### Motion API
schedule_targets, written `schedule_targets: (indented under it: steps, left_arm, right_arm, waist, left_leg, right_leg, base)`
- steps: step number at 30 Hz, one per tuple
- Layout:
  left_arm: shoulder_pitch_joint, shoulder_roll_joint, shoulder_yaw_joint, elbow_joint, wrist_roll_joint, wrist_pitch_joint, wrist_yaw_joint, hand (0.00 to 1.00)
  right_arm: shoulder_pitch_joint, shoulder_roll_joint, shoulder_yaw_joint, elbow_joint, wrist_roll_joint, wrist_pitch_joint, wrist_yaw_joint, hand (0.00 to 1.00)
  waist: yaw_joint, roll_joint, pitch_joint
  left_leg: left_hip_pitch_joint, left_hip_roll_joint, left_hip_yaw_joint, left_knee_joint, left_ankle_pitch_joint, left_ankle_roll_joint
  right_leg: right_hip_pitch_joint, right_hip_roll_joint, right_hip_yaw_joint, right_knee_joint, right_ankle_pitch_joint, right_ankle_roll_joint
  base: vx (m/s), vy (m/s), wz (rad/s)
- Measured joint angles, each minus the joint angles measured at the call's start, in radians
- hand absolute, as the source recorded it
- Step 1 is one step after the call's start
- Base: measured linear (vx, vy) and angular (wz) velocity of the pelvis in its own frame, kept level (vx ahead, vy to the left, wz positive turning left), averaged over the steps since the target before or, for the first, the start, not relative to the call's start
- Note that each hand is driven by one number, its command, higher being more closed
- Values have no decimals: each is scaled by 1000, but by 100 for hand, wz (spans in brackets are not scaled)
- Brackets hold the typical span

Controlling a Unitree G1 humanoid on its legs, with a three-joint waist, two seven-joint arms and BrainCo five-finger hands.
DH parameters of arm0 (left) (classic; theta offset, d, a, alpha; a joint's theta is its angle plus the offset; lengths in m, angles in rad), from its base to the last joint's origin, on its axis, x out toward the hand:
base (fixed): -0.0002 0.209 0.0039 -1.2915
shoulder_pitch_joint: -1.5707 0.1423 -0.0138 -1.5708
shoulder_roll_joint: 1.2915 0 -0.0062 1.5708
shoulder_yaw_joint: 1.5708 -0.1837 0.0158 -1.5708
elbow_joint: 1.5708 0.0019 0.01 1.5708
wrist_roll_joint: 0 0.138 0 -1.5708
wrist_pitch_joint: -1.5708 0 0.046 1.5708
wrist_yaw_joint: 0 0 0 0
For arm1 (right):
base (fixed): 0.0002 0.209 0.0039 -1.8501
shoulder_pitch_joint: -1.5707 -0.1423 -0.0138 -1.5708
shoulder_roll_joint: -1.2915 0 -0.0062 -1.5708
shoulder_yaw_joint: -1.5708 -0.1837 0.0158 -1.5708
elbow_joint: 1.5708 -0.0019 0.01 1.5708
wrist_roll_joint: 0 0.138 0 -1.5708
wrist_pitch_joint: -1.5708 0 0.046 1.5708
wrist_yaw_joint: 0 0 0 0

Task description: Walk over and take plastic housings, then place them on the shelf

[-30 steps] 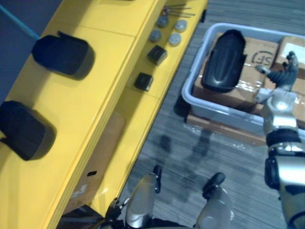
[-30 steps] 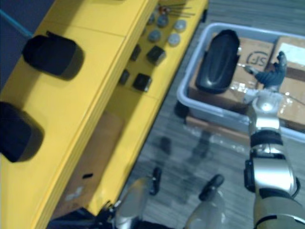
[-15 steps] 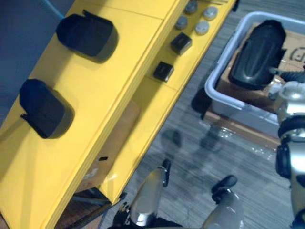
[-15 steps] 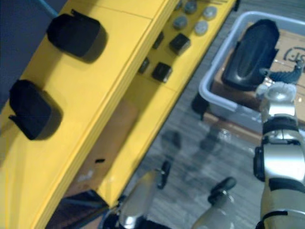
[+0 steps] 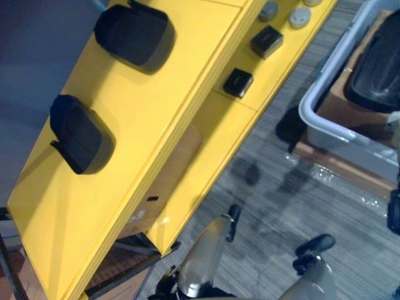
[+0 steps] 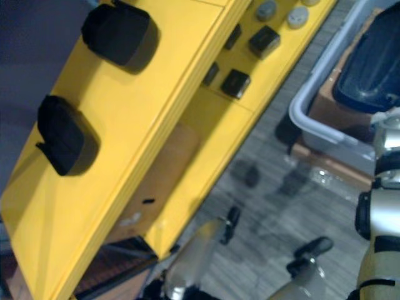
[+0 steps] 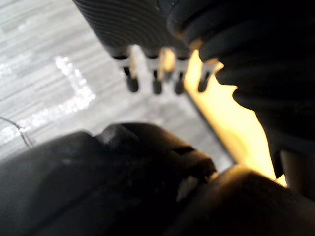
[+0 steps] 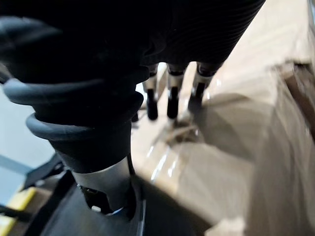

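My gripper will uncover only more cardboard underneath when it lifts the housing (image 5: 376,72), because cardboard (image 5: 339,106) shows along the black housing's edge in the grey bin.
Two black plastic housings (image 5: 134,34) (image 5: 81,134) lie on the top of the yellow shelf (image 5: 162,125). A third black housing (image 6: 372,72) rests on cardboard inside the grey bin (image 6: 319,122) at the right edge. My right arm comes up the right edge to the bin's near rim, beside that housing. In the right wrist view my right hand (image 8: 170,101) is open, its fingers straight above taped cardboard (image 8: 231,142) and holding nothing. My left hand (image 7: 153,73) hangs open over the striped floor by the shelf's yellow edge.
The lower yellow shelf level carries small black boxes (image 5: 267,40) (image 5: 238,82) and grey discs (image 5: 300,17). A brown carton (image 5: 169,181) sits under the shelf. The bin stands on a low board on grey striped carpet (image 5: 275,206).
The whole picture has shifted, so the camera moved: the shelf takes up more of the view and the bin has slid to the right edge. The right hand stays over the bin.
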Motion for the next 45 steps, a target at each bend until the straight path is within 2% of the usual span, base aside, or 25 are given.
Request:
schedule_targets:
  steps: [4,5,11,15,20,23,25,27,30,34,37,39,40,41,43,44,45]
  left_arm:
    - [-12,0,-9,3,-14,-11,-4,0]
    - [-12,0,-11,3,-14,-24,-7,0]
    - [-11,8,-39,-15,-14,-77,12,0]
    - [-9,38,-49,-84,-12,-102,50,0]
    - [-1,87,-77,-198,-16,-120,72,0]
    - [31,110,-84,-266,-19,-106,92,0]
    - [50,133,-85,-324,-19,-75,96,0]
    - [73,161,-85,-386,-15,-41,110,0]
    - [88,204,-86,-437,-7,-21,115,0]
    - [88,266,-97,-501,60,14,116,0]
    - [46,339,-135,-524,102,62,126,0]
    - [-8,407,-188,-526,135,103,126,0]
    - [-51,421,-163,-564,117,109,140,0]
    - [-95,407,-147,-593,94,106,152,0]
    - [-370,267,-122,-595,47,34,209,0]
    - [-437,231,-124,-586,34,15,220,0]
    - [-548,167,-129,-556,19,-14,239,0]
  right_arm:
    - [0,-40,16,9,-27,67,63,100]
    - [-2,-41,26,12,-63,96,88,100]
    - [-28,-21,46,47,-205,168,141,100]
    - [-30,-3,74,66,-278,178,187,100]
    - [-32,24,120,101,-393,139,188,100]
    - [-56,30,154,96,-447,101,166,100]
    - [-66,31,162,95,-473,75,156,100]
    - [-75,53,168,93,-506,35,129,100]
    - [-102,72,205,76,-548,-20,99,100]
    - [-128,111,234,41,-567,-54,61,100]
    - [-136,145,269,3,-584,-77,54,100]
    - [-143,182,288,-23,-588,-93,35,100]
    - [-143,193,290,-36,-591,-103,19,100]
    - [-143,195,290,-39,-591,-106,10,100]
    - [-167,234,290,-53,-593,-119,-23,100]
    - [-168,250,290,-68,-594,-125,-30,100]
    - [-169,281,290,-99,-605,-148,-35,100]
  waist:
    - [14,1,-1]
    - [15,0,-2]
    - [16,2,-4]
    - [16,2,-4]
    - [9,-2,-1]
    - [-16,-23,15]
    - [-21,-39,27]
    - [-47,-64,45]
    - [-74,-92,65]
    - [-97,-119,83]
    - [-109,-132,92]
    - [-130,-147,102]
    - [-137,-155,107]
    - [-143,-157,107]
    - [-162,-169,113]
    - [-171,-180,117]
    - [-195,-209,120]
  left_leg:
    - [0,1,4,-7,-1,2]
    - [1,2,5,-9,-1,2]
    - [23,3,3,-16,0,2]
    - [38,3,2,-20,0,2]
    - [64,7,5,-24,-1,2]
    - [78,13,8,-32,-1,1]
    - [90,23,14,-34,-1,1]
    - [111,38,15,-33,-3,-3]
    - [125,57,30,-33,-5,-6]
    - [141,84,53,-34,-8,-15]
    - [159,111,80,-33,-15,-28]
    - [159,127,88,-32,-17,-37]
    - [149,139,91,-29,-18,-46]
    - [139,143,88,-27,-15,-50]
    - [119,154,96,-27,-4,-57]
    - [119,159,104,-28,-2,-58]
    - [117,166,120,-31,0,-61]
  right_leg:
    - [4,7,-3,-25,12,0]
    - [4,11,-4,-33,16,0]
    - [30,20,-5,-47,22,4]
    - [45,20,-9,-49,21,2]
    - [69,22,-9,-49,21,1]
    - [79,28,-9,-52,20,-1]
    - [84,37,-4,-52,20,-2]
    - [109,54,-6,-61,21,-1]
    - [113,71,3,-65,23,-6]
    - [110,98,29,-70,30,-15]
    - [108,129,57,-87,40,-30]
    - [100,152,69,-100,49,-41]
    - [91,170,82,-108,54,-48]
    - [86,175,82,-111,56,-51]
    - [66,188,86,-127,74,-67]
    - [62,193,89,-134,83,-72]
    - [52,204,106,-151,95,-76]
  base:
    - [17,64,-4]
    - [33,25,-2]
    - [44,32,-2]
    - [-4,26,1]
    - [-36,26,-1]
    - [-18,10,-4]
    - [-15,-3,-10]
    - [-5,-6,-9]
    - [-20,7,-17]
    - [-42,11,-22]
    - [-71,12,-38]
    - [-97,-5,-29]
    - [-99,-14,-20]
    - [-105,-16,-12]
    - [-111,-11,-15]
    - [-111,-12,-36]
    - [-82,-17,-37]
